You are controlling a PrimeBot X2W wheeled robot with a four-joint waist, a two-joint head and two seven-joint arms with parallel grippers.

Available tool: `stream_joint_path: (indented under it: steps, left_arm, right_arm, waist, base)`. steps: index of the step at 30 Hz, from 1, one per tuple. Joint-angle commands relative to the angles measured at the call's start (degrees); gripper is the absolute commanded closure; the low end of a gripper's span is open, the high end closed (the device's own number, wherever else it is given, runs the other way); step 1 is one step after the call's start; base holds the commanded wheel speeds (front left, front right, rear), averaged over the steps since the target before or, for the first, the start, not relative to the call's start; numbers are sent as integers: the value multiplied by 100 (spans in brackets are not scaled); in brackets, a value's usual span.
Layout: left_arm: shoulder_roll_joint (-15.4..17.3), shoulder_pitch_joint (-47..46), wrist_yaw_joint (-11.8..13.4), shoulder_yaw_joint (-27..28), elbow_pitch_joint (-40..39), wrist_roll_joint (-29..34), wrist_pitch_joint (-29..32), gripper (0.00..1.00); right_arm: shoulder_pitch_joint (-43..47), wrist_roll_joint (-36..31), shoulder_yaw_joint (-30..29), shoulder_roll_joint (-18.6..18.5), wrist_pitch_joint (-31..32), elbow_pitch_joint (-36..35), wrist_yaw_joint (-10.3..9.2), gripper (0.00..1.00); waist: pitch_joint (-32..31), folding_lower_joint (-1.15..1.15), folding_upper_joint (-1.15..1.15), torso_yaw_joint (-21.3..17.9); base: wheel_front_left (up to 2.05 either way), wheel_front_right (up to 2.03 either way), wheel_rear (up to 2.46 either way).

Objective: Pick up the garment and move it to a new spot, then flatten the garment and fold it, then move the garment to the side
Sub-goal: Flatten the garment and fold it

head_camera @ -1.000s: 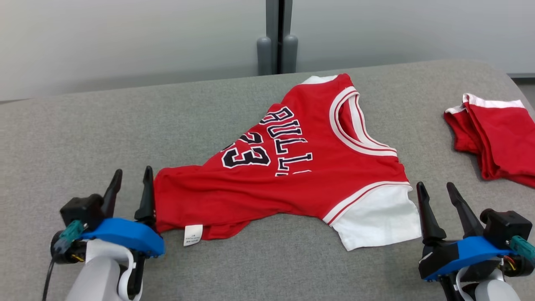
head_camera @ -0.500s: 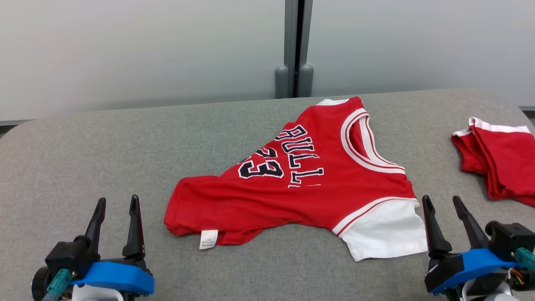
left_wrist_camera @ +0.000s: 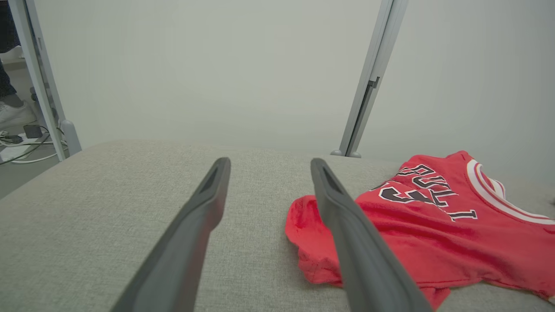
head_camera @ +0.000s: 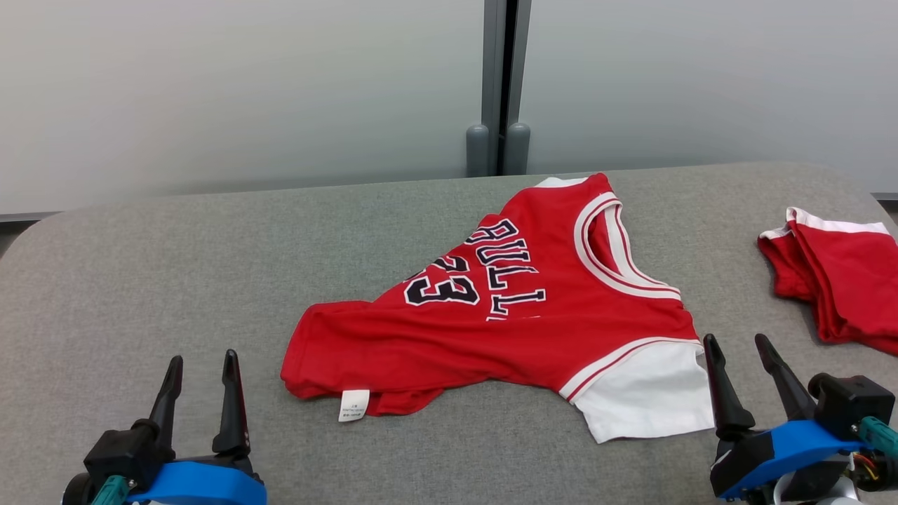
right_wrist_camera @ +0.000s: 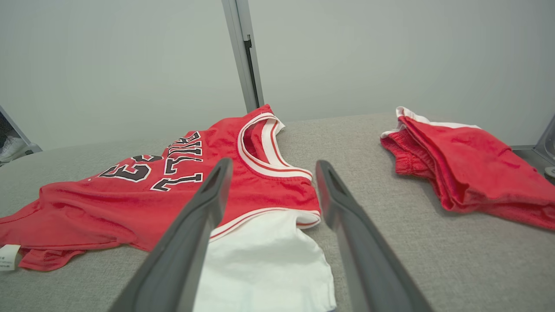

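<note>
The dark lettering runs out past the garment's far edge (head_camera: 431,268), so I expect a hidden part of the garment to open out when I lift and pull.
The garment (head_camera: 505,330) is a red basketball jersey with white sleeves, dark lettering and the number 23. It lies partly bunched on the grey padded table (head_camera: 175,280), its hem and white tag towards the left. In the left wrist view the garment (left_wrist_camera: 433,234) lies right of the fingers; in the right wrist view the garment (right_wrist_camera: 164,195) spreads ahead and left. My left gripper (head_camera: 202,359) stands open near the table's front left, apart from the hem. My right gripper (head_camera: 736,342) is open just right of the white sleeve, holding nothing.
A second red cloth (head_camera: 835,280), folded with white trim, lies at the table's right edge; the same red cloth (right_wrist_camera: 472,169) lies at the right of the right wrist view. A grey wall with a vertical post (head_camera: 499,84) stands behind. A person's shoe (left_wrist_camera: 13,115) and cables lie on the floor at far left.
The camera has tilted, shifting the whole picture down. My left gripper has drawn back from the hem, which now lies free on the table. The right gripper holds its place.
</note>
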Motion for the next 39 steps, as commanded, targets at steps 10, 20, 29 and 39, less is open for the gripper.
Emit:
stream_joint_path:
  steps: [10,20,29,39]
  left_arm:
    - [31,-63,-37,-59,41,11,-25,0]
    - [102,-279,-238,-527,512,-123,481,0]
    - [176,-952,-333,-954,1739,-334,754,0]
    - [242,-1431,-349,-1055,2442,-490,318,100]
  right_arm:
    - [66,73,38,-6,23,-63,3,0]
    - [-44,117,51,-5,-10,48,3,0]
    - [-296,116,225,-7,-31,63,3,0]
    - [-430,202,283,-6,-13,448,3,0]
  waist:
    - [100,1,0,-37]
    - [239,1,0,-24]
    - [519,1,0,-180]
    - [737,1,0,-333]
  base:
    - [0,0,0]
    - [0,0,0]
    - [0,0,0]
    - [0,0,0]
